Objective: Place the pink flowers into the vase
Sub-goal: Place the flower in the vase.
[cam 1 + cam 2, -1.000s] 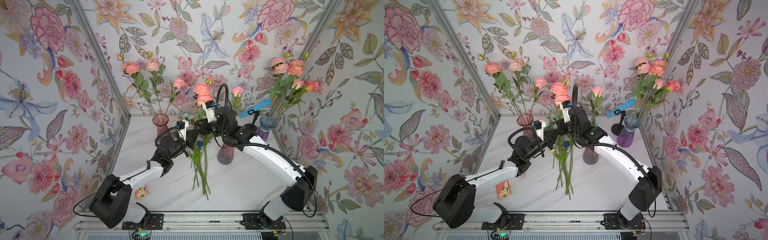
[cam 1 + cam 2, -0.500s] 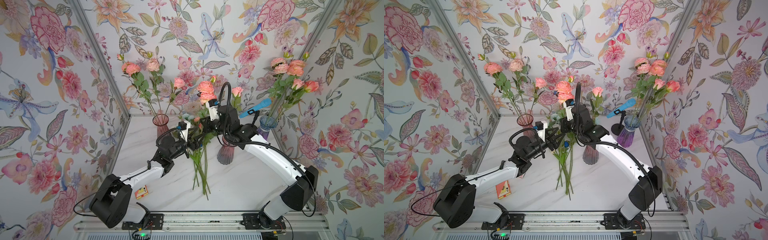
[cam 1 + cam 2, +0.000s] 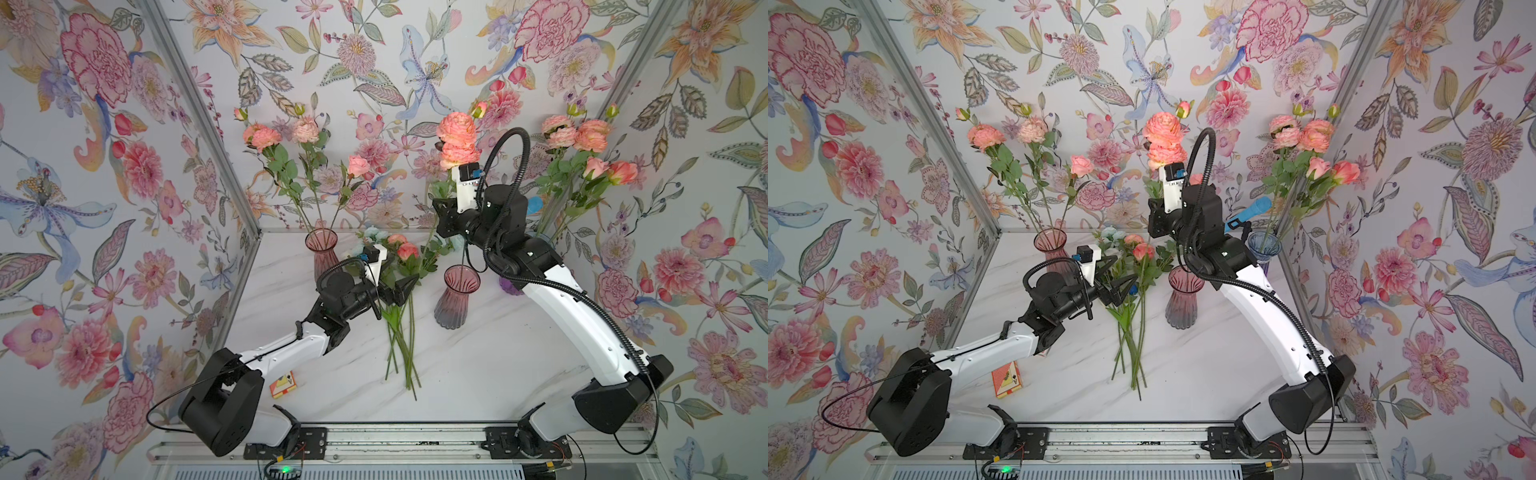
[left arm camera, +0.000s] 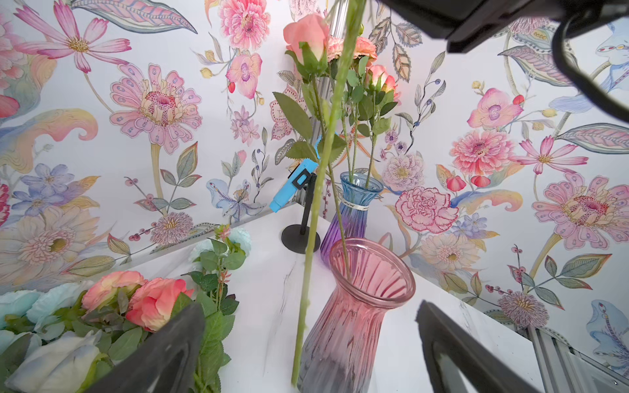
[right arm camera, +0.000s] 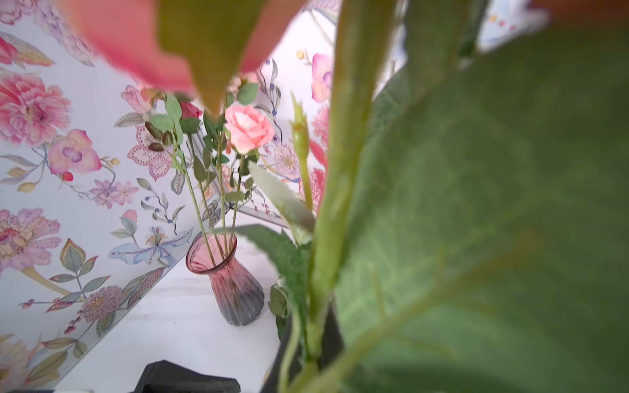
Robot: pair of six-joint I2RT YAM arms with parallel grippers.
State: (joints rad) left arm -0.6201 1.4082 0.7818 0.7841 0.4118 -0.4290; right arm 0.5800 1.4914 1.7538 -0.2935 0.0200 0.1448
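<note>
My right gripper should move the stem back over the vase's opening (image 3: 462,278) before lowering it in, because the stem's tip (image 4: 296,378) hangs outside the pink vase's rim.
My right gripper (image 3: 441,217) is shut on the green stem (image 5: 335,204) of a pink flower with big salmon blooms (image 3: 456,139), held upright above the table. In the left wrist view that stem (image 4: 313,238) hangs just beside the pink vase (image 4: 357,320) holding one pink rose, its tip outside the rim, low against the vase's side. In both top views the vase (image 3: 456,300) (image 3: 1181,303) stands mid-table. My left gripper (image 3: 397,289) (image 4: 306,343) is open and empty over a pile of pink flowers (image 3: 402,248) lying on the table.
A pink vase (image 3: 319,254) at the back left and a blue vase (image 3: 1262,247) at the back right hold pink flowers. White and pale blue blooms (image 4: 34,306) lie in the pile. A blue tool on a black stand (image 4: 295,185) and a card box (image 3: 282,379) are nearby.
My left gripper has opened and let go of the stem. My right gripper has carried the flower up and to the right, toward the middle vase.
</note>
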